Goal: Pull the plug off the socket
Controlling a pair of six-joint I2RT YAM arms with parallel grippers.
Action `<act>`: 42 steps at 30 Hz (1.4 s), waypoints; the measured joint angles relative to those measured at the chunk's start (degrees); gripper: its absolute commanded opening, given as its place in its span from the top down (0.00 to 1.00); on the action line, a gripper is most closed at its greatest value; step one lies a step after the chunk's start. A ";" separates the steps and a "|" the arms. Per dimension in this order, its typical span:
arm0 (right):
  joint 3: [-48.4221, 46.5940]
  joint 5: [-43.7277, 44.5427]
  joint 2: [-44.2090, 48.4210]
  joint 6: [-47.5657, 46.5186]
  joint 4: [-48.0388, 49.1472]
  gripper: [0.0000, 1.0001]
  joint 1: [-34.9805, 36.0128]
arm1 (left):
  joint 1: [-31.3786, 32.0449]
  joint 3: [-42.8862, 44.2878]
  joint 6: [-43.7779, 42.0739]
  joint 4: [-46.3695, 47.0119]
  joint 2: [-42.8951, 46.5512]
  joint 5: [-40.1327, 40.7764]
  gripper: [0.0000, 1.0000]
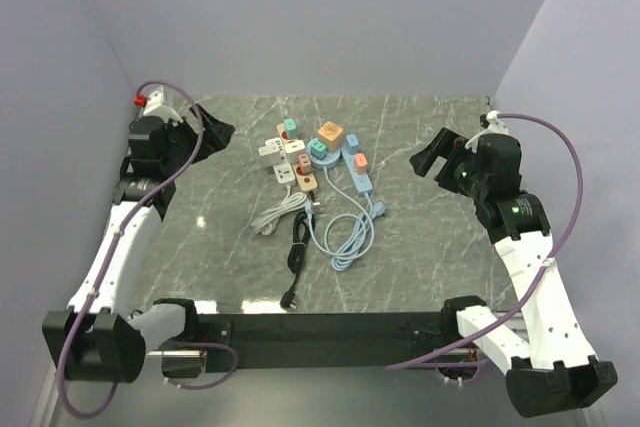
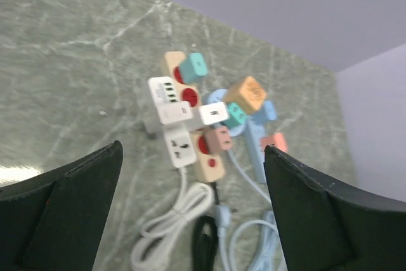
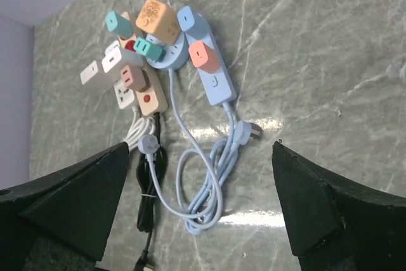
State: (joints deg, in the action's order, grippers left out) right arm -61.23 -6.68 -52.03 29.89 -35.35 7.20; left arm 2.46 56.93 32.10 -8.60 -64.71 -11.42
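The salmon plug [image 1: 360,162] is clear of the blue plug [image 1: 352,141], its side open to my right gripper, so I should keep approaching until my fingers straddle the salmon plug.
A cluster of socket strips lies mid-table. The beige strip [image 1: 300,169] [image 2: 209,164] [image 3: 151,98] carries a teal plug [image 1: 290,126] [image 2: 193,66] [image 3: 118,25], a pink plug [image 2: 219,138] [image 3: 133,77] and white adapters [image 2: 166,90]. A round blue socket holds an orange cube [image 1: 331,135] [image 2: 248,93] [image 3: 155,20] and a second teal plug [image 3: 148,47]. The long blue strip [image 1: 357,172] [image 3: 219,84] bears a salmon plug [image 3: 203,55] and a blue plug [image 3: 186,18]. My left gripper [image 1: 215,132] [image 2: 192,150] hangs open to the cluster's left. Open as well, my right gripper [image 1: 435,152] [image 3: 200,146] hovers to its right. Neither touches anything.
Coiled cables trail toward the near edge: white [image 1: 278,215], black [image 1: 297,247] and light blue [image 1: 345,232], with loose plug ends lying on the marble tabletop [image 1: 430,237]. Grey walls enclose the table on three sides.
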 measured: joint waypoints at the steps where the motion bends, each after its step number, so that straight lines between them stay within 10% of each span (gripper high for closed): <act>1: -0.35 -0.02 -0.26 -0.35 -0.61 0.00 0.00 | 0.00 -0.07 1.46 -1.09 1.31 -0.68 0.01; 16: -15.50 15.91 -33.73 -10.97 -2.12 0.00 9.20 | 1.84 2.49 3.93 -10.88 -2.34 -11.26 0.01; 42: -30.38 11.19 -64.13 -23.08 2.93 0.04 16.74 | 9.90 -7.10 9.16 -13.62 9.77 -10.99 0.00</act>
State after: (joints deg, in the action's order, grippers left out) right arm -91.61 4.51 -116.16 6.81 -32.42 23.94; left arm 12.36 49.82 41.25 -22.22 -54.94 -22.41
